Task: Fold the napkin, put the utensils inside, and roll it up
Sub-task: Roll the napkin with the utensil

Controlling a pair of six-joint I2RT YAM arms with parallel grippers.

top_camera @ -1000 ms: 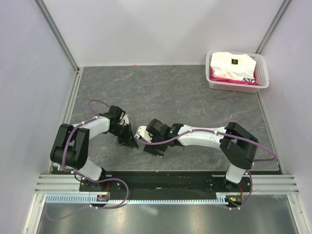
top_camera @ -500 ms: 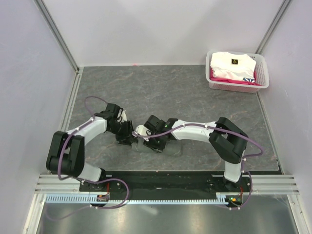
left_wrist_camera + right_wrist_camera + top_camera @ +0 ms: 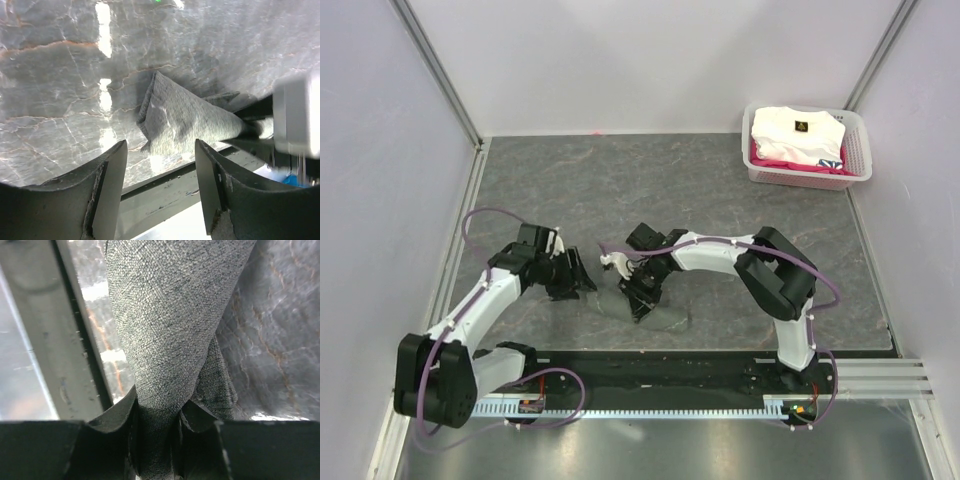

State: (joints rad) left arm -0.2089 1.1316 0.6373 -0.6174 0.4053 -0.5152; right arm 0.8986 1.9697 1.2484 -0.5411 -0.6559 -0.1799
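Observation:
I should hold the roll's open end (image 3: 159, 127) with my left gripper while my right gripper opens and takes hold again, because a loose flap (image 3: 219, 382) sticks out next to the napkin roll.
The napkin (image 3: 666, 319) lies as a grey-green roll on the tabletop close to the front rail. In the left wrist view the napkin (image 3: 180, 120) shows one open end pointing left. My right gripper (image 3: 640, 296) is shut on the roll's middle, and in its own view the napkin (image 3: 170, 315) runs up from between the jaws of the right gripper (image 3: 157, 440). My left gripper (image 3: 580, 280) stands open a short way left of the roll. In its own view the left gripper (image 3: 160, 185) holds nothing. The utensils are hidden.
A white basket (image 3: 807, 176) at the back right holds a white folded garment (image 3: 795, 130) with a small dark logo. The black base rail (image 3: 660, 365) runs right beside the roll. In the left wrist view the right gripper's body (image 3: 297, 117) fills the right edge.
My left gripper has opened, let go and drawn back to the left. My right gripper has closed on the napkin roll, which now lies in sight near the front rail.

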